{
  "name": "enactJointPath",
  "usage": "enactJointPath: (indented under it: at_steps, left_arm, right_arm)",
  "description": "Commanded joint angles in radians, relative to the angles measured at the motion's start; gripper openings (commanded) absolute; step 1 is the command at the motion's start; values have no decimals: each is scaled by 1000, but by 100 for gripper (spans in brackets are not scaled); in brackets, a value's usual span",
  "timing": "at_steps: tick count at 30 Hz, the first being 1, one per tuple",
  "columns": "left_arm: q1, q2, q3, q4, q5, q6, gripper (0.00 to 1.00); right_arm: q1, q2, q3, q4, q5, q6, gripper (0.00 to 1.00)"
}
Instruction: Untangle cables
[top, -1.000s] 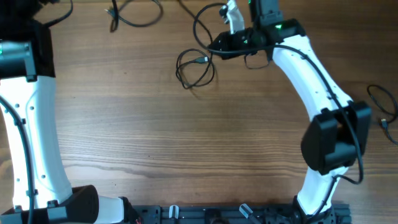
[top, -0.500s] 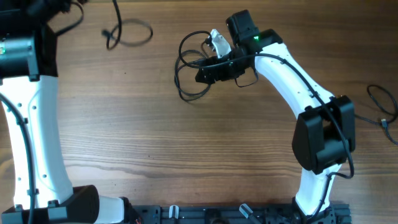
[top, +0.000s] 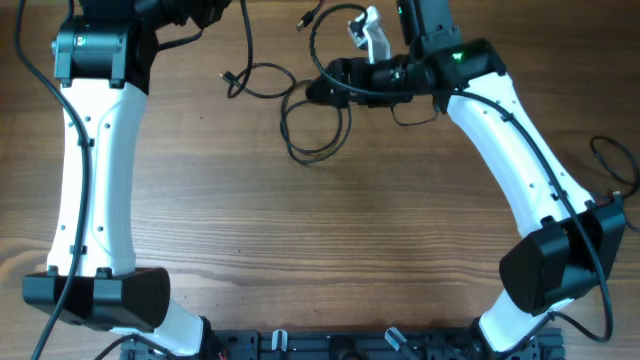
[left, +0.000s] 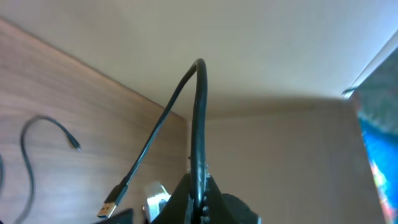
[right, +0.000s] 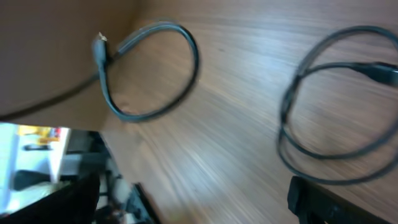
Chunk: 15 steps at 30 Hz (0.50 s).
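The robot's left gripper is holding a cable clear of the double loop, so it should pass the cable to the open right gripper to be put next to the separate cable.
Several thin black cables lie at the table's far side. My left gripper (top: 232, 8) is shut on one cable (left: 198, 112); it arches up from the jaws and drops to a gold USB plug (left: 111, 205). From that gripper a cable (top: 247, 45) runs down to a small plug (top: 228, 78) on the table. A double-looped cable (top: 312, 135) lies beside my right gripper (top: 320, 88), which is open and holds nothing. In the blurred right wrist view my right gripper (right: 199, 199) hangs over bare wood, with one loop (right: 149, 68) to the left and the double loop (right: 329, 124) to the right.
Another black cable (top: 615, 165) lies at the table's right edge. A thin cable end (left: 28, 143) curls on the wood in the left wrist view. Both arm bases stand at the near edge, on a black rail (top: 330, 345).
My right gripper has opened and let go of the looped cable, then risen up off the table. My left arm has swung right with its cable, dragging that cable's loose end along.
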Motion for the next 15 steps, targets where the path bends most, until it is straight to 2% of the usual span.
enactJointPath:
  at_steps: [1,5,7,8,10,11,15]
  left_arm:
    - [-27,2,5,23,0,-114,4]
    - [-69,2,5,80,-1,-114,4]
    - [-75,2,5,92,0,-108,4]
    - [-75,2,5,92,0,-93,4]
    - [-75,2,5,83,-14,39,4]
    - [-75,4,5,56,-40,50,4]
    - [-75,6,4,-133,-241,-148,4]
  right_arm:
    - [10,-4,10,48,-69,109,98]
    - [37,-4,-19,110,43,217,94]
    - [39,-3,-20,117,53,211,93]
    - [37,-4,-20,121,69,193,93]
    - [27,-8,-19,134,43,116,92]
    - [19,-14,-19,139,2,61,92]
    - [17,-80,-19,160,-27,-57,92]
